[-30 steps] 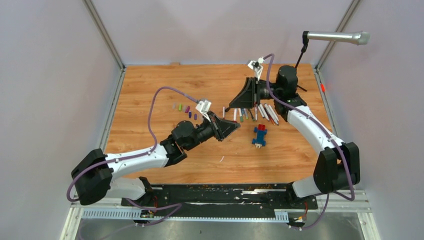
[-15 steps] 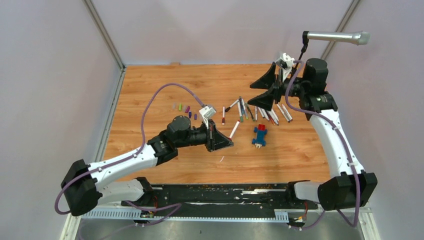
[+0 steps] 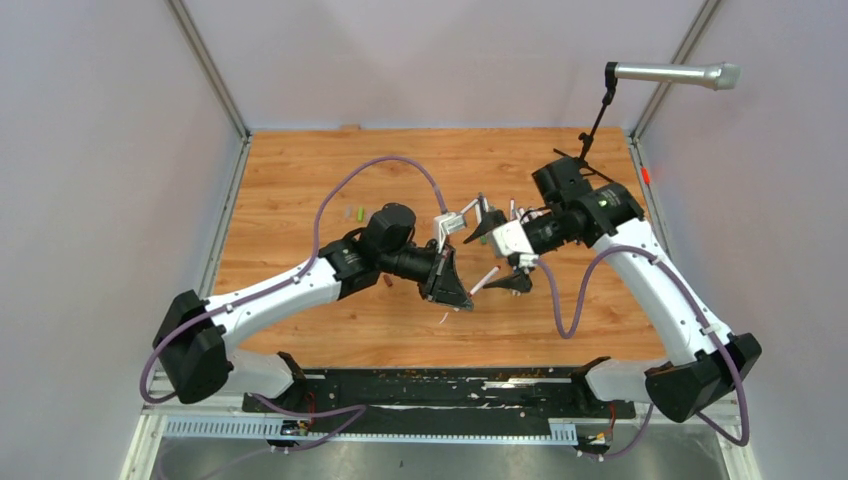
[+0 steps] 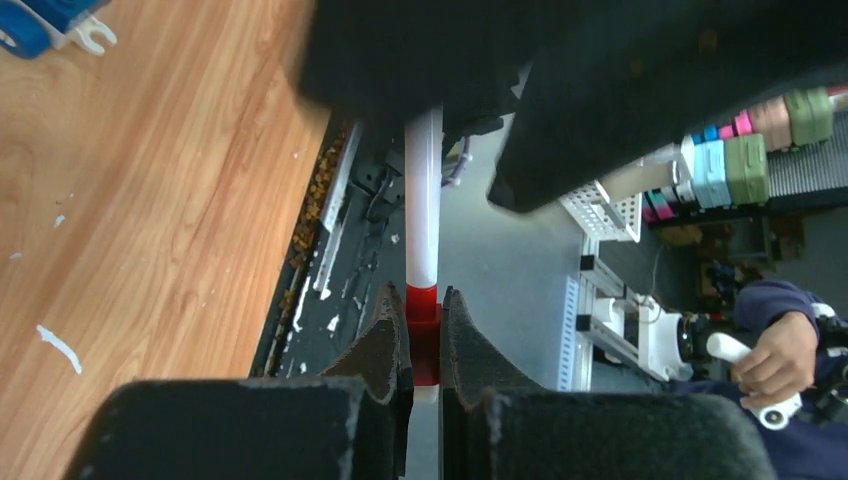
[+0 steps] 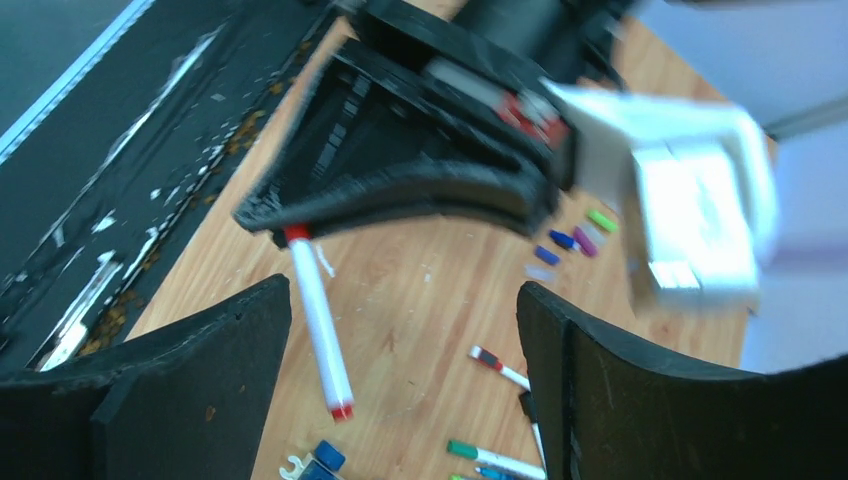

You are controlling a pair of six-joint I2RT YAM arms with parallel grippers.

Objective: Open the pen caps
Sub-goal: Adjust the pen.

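The red pen cap (image 5: 297,232) ends in an edge (image 5: 300,241) around the white pen. I should expect a narrow neck and a dark tip hidden inside it.
In the left wrist view my left gripper (image 4: 424,300) is shut on the red pen cap (image 4: 424,345) of a white pen (image 4: 422,200) that sticks straight out from the jaws. From above, the left gripper (image 3: 452,287) holds this pen (image 3: 487,277) over the middle of the table. My right gripper (image 3: 503,257) is open beside it, its fingers to either side of the pen's free end. In the right wrist view the pen (image 5: 320,335) hangs between the wide fingers (image 5: 160,390), nearer the left one and touching neither. Loose caps (image 5: 585,235) lie behind.
Several capped pens (image 5: 500,368) lie on the wooden table (image 3: 300,180) beneath the right gripper. A blue block (image 4: 40,25) sits close to them. Two small caps (image 3: 355,213) show left of the left arm. A microphone (image 3: 670,73) juts over the back right corner.
My right gripper opened, left the pen pile at the back and swung down to straddle the held pen. The left arm lifted the pen and turned it toward the right gripper.
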